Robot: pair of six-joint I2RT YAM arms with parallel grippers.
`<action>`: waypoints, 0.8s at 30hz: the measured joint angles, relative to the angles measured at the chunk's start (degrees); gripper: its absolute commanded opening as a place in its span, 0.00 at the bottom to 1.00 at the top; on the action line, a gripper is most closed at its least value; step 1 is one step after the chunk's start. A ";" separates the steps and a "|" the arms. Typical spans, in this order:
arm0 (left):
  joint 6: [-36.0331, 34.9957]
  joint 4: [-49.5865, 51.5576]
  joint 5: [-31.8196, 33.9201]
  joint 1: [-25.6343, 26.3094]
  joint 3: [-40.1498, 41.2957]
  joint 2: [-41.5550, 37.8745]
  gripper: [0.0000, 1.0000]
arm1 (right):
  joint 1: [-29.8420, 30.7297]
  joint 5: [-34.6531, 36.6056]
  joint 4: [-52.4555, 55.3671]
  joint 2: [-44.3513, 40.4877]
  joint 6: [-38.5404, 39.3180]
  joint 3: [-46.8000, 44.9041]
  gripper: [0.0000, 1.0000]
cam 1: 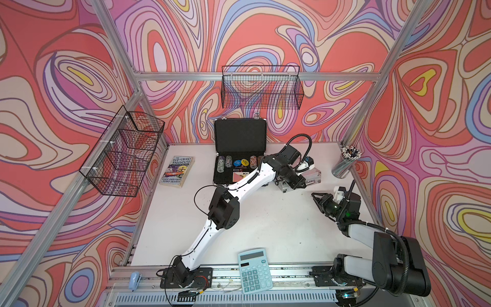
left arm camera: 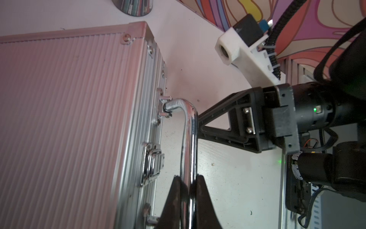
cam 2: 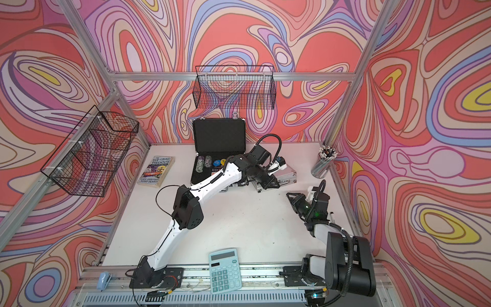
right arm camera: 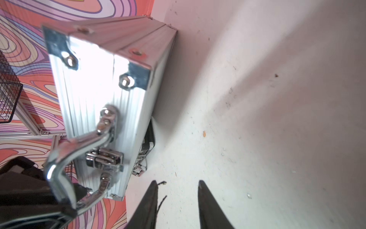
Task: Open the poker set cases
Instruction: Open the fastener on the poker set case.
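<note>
My left gripper should hold the handle still (left arm camera: 189,147) while my right gripper reaches under and flips the silver case's latch (left arm camera: 153,164), since it sits closed behind the case's handle.
The larger black poker set case (cam 1: 240,138) (cam 2: 219,135) stands open at the back of the table, lid upright, with chips showing in its base. Right of it lies the smaller silver case (cam 1: 312,176) (cam 2: 288,174) (left arm camera: 69,119) (right arm camera: 95,79) with its lid down. My left gripper (left arm camera: 189,177) (cam 1: 296,183) is shut on the case's chrome handle (left arm camera: 190,128) (right arm camera: 79,146), beside a latch (left arm camera: 152,162). My right gripper (right arm camera: 178,183) (cam 1: 314,195) (cam 2: 289,195) hovers open over bare table just in front of the silver case, holding nothing.
A paperback book (cam 1: 176,171) lies left of the black case. A light-blue calculator (cam 1: 254,269) rests on the front rail, a stapler (cam 1: 135,280) at the front left. A pencil cup (cam 1: 345,164) stands at the back right. Wire baskets (cam 1: 261,87) (cam 1: 125,151) hang on the walls.
</note>
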State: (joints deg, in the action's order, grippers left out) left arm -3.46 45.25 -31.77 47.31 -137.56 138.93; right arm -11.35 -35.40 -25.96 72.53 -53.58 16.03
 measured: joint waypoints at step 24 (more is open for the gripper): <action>4.72 -0.28 -2.54 -0.15 0.35 0.00 0.00 | 5.46 -0.94 -21.75 7.52 -11.89 -0.20 0.29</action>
State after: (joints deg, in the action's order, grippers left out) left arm 1.26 44.97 -34.30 47.16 -137.21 138.93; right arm -5.89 -36.34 -47.70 80.05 -65.47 15.84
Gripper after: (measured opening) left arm 0.097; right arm 0.274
